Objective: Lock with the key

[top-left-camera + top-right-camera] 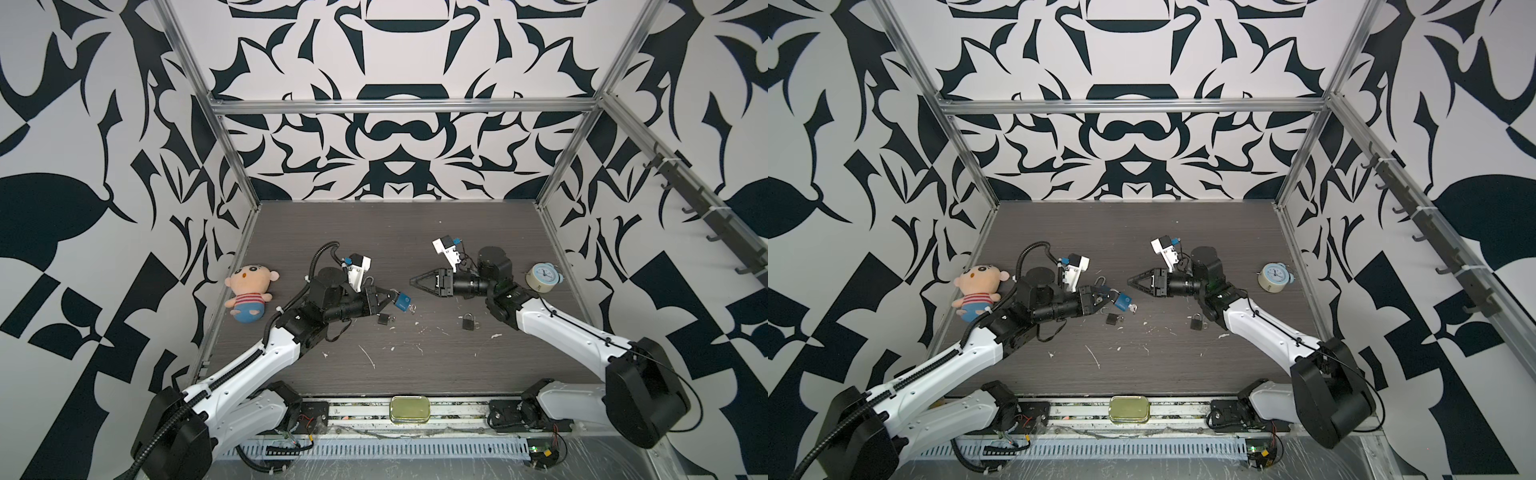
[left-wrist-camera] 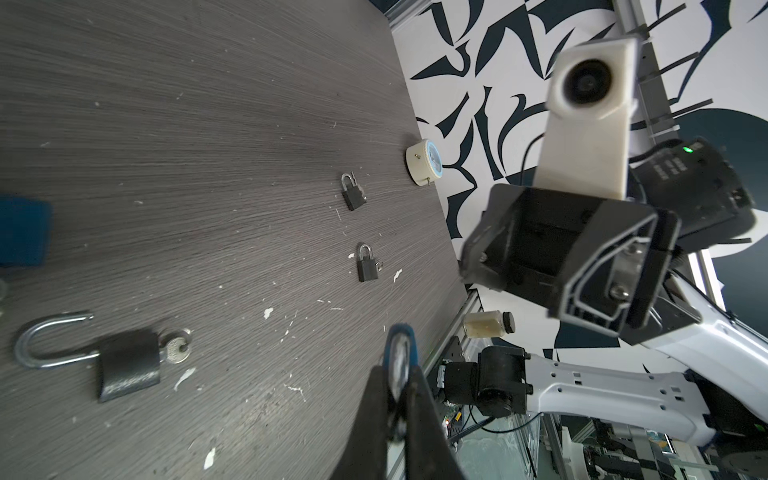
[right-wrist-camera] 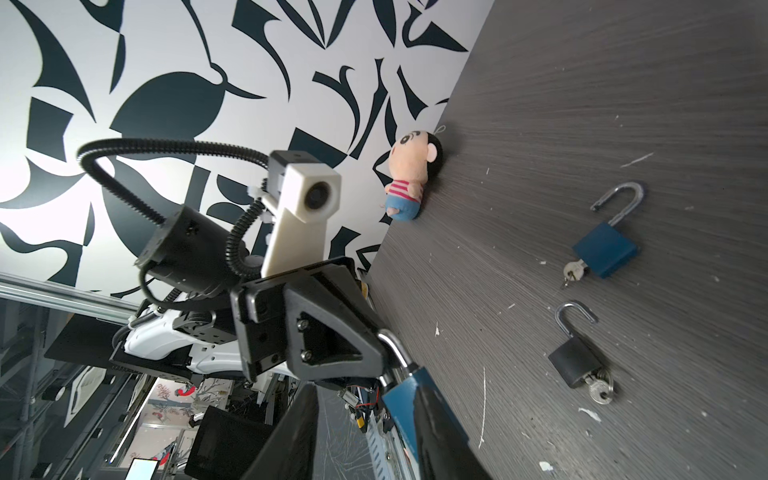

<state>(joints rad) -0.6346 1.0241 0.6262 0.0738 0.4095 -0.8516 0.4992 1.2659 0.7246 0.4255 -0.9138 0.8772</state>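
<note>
Next, my left gripper lifts the held padlock before my right gripper pinches the key, because the held padlock's key (image 1: 412,308) hangs below my right gripper's open fingers.
My left gripper (image 1: 388,298) is shut on the shackle of a blue padlock (image 1: 401,301), holding it above the table. A silver key (image 1: 411,308) sticks out of the padlock's lower end. In the left wrist view the padlock (image 2: 399,353) shows edge-on between the jaws. My right gripper (image 1: 413,281) faces it from the right. In the right wrist view its fingers stand apart around nothing, and the padlock's blue body (image 3: 405,399) lies just beyond one finger (image 3: 436,432). Another blue padlock (image 3: 606,249), its shackle open and a key in it, lies on the table.
Black padlocks lie on the table, one open with a key (image 1: 383,319) and two further right (image 1: 468,321). A plush doll (image 1: 249,293) sits at the left wall. An alarm clock (image 1: 542,276) stands at the right. A metal tin (image 1: 409,409) rests on the front rail.
</note>
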